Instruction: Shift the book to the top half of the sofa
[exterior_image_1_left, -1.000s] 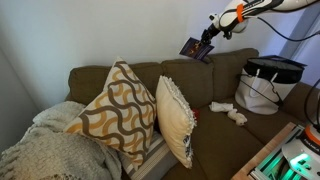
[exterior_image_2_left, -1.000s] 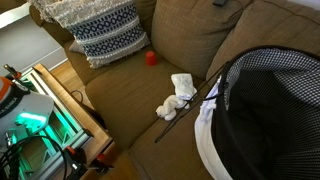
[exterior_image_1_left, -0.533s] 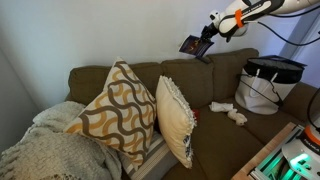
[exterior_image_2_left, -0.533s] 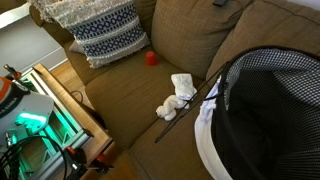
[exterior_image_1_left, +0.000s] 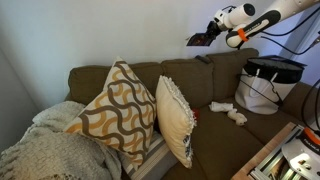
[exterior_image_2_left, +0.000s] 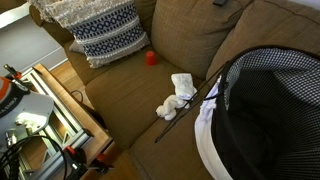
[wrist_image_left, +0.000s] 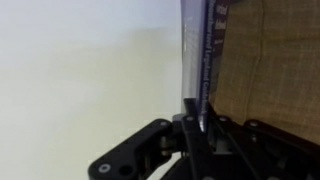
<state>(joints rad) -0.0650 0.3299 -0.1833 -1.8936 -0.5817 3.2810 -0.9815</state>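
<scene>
Next, my gripper lowers the book (exterior_image_1_left: 202, 39) and tips it flat along the back rest's top (exterior_image_1_left: 178, 62), since the book hangs slanted high above the sofa's back rest.
My gripper (exterior_image_1_left: 211, 35) is shut on a thin dark book (exterior_image_1_left: 198, 40) and holds it in the air above the back rest of the brown sofa (exterior_image_1_left: 215, 75), near the wall. In the wrist view the book (wrist_image_left: 200, 60) stands edge-on between the jaws (wrist_image_left: 197, 125), with the sofa's woven fabric (wrist_image_left: 270, 70) to its right and the pale wall to its left. The book does not touch the sofa. In an exterior view the book is out of sight.
Two patterned cushions (exterior_image_1_left: 120, 110) lean on the sofa. A white soft toy, a white cloth and a small red object (exterior_image_2_left: 151, 58) lie on the seat. A black-and-white basket (exterior_image_1_left: 262, 85) stands at the sofa's end. A knitted blanket (exterior_image_1_left: 45, 150) lies on the arm.
The arm has lifted and swung the book up and slightly to the right, from just above the sofa back to higher by the wall. The book now looks tilted flatter.
</scene>
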